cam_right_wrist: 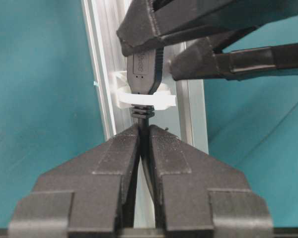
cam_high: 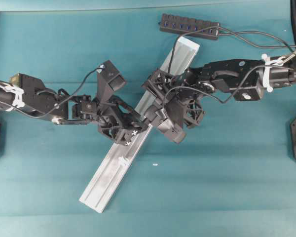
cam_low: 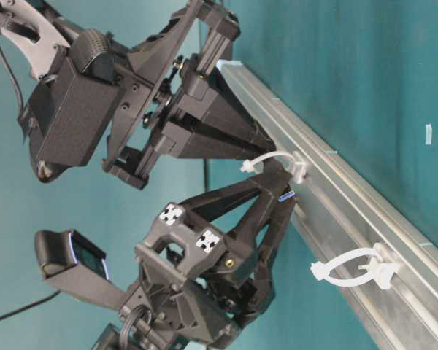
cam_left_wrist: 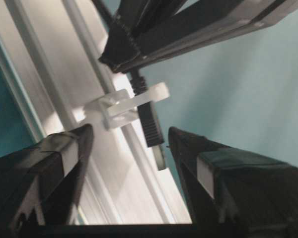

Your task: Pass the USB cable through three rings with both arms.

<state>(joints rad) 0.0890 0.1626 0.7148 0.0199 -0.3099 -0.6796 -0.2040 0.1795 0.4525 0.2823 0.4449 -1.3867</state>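
Observation:
My right gripper is holding the cord just behind the ring, so my left gripper should first pull the plug through, and then my right gripper should take hold of the cord again beyond it.
The USB cable runs from the hub down to my right gripper, which is shut on the cord just behind the plug. The plug sticks through a whitish ring clipped to the silver rail. In the left wrist view the plug hangs out of that ring, between the spread fingers of my open left gripper, with a gap on both sides. A second ring stands empty farther down the rail, seen from overhead only as a small white blob. Both grippers hide any other ring.
The rail lies diagonally on the teal cloth, and both arms meet over its middle. The black hub with blue ports lies at the back, beyond the rail's far end. A small white scrap lies right of the rail.

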